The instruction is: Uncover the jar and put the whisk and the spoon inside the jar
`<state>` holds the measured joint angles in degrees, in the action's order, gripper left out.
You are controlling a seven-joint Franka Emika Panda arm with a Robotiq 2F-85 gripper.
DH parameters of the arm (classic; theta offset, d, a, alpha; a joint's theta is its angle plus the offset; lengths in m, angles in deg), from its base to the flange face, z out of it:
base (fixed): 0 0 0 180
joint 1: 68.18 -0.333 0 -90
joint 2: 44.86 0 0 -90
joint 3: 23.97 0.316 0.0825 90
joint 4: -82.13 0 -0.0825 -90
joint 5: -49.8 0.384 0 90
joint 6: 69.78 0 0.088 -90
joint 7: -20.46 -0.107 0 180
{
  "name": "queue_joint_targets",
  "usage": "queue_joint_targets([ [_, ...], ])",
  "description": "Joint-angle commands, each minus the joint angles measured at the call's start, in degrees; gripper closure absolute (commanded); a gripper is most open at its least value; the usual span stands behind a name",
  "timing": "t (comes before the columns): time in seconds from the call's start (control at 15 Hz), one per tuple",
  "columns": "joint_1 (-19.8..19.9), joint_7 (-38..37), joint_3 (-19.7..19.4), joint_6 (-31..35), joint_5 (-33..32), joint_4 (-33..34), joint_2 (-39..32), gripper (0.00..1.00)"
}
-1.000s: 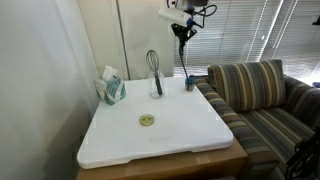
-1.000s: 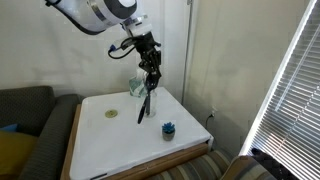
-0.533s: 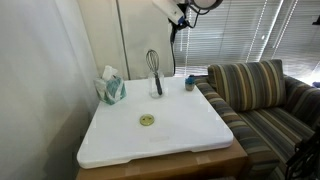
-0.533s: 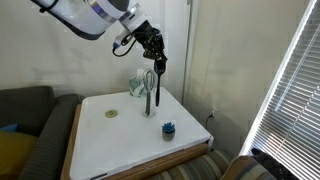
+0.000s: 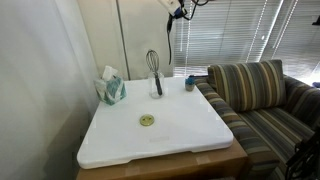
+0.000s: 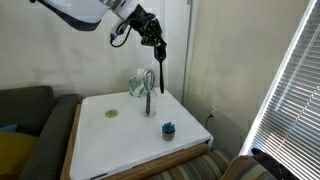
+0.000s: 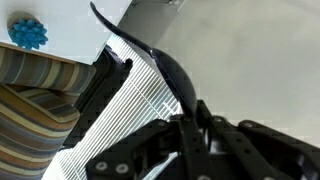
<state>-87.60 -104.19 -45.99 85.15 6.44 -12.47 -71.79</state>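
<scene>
The black spoon (image 6: 162, 78) hangs past the jar, over the table's back edge, so I should swing my gripper back above the jar's opening before I lower the spoon.
The clear glass jar (image 5: 157, 88) stands open at the back of the white table, also seen in an exterior view (image 6: 149, 107). The whisk (image 5: 154, 64) stands upright in it, wire head up (image 6: 149, 80). The yellow-green lid (image 5: 147, 120) lies flat mid-table (image 6: 112, 113). My gripper (image 5: 177, 10) is high above the table's back edge, shut on the black spoon (image 5: 169, 28), which hangs down from it (image 6: 160, 55). In the wrist view the spoon (image 7: 150, 55) sticks out from my gripper (image 7: 195, 125).
A teal-patterned tissue box (image 5: 111, 88) stands at the back by the wall (image 6: 136, 85). A small dark-blue object (image 5: 190, 83) sits near the table edge (image 6: 168, 128) (image 7: 28, 33). A striped sofa (image 5: 260, 95) is beside the table. Window blinds (image 6: 285, 90) hang behind.
My gripper has risen with the spoon, from well above the table near the blue object to high above the jar area. The jar, whisk and lid have not moved.
</scene>
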Motion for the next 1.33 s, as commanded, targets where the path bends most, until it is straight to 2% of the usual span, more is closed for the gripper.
queue_joint_targets([
  [0.0, -0.72, 0.33, 0.23, 1.89, -0.78, -2.76, 3.85, 0.98],
  [0.33, 1.62, 3.3, 3.24, 7.17, 3.93, -4.85, 5.25, 0.98],
  [0.53, 4.28, 7.68, 6.16, 10.09, 9.84, -6.95, 5.52, 0.98],
  [1.0, 10.34, 17.04, 12.54, 10.07, 20.73, -8.75, 5.03, 0.98],
  [1.27, 10.38, 16.45, 11.72, 10.53, 20.13, -9.47, 4.61, 0.98],
])
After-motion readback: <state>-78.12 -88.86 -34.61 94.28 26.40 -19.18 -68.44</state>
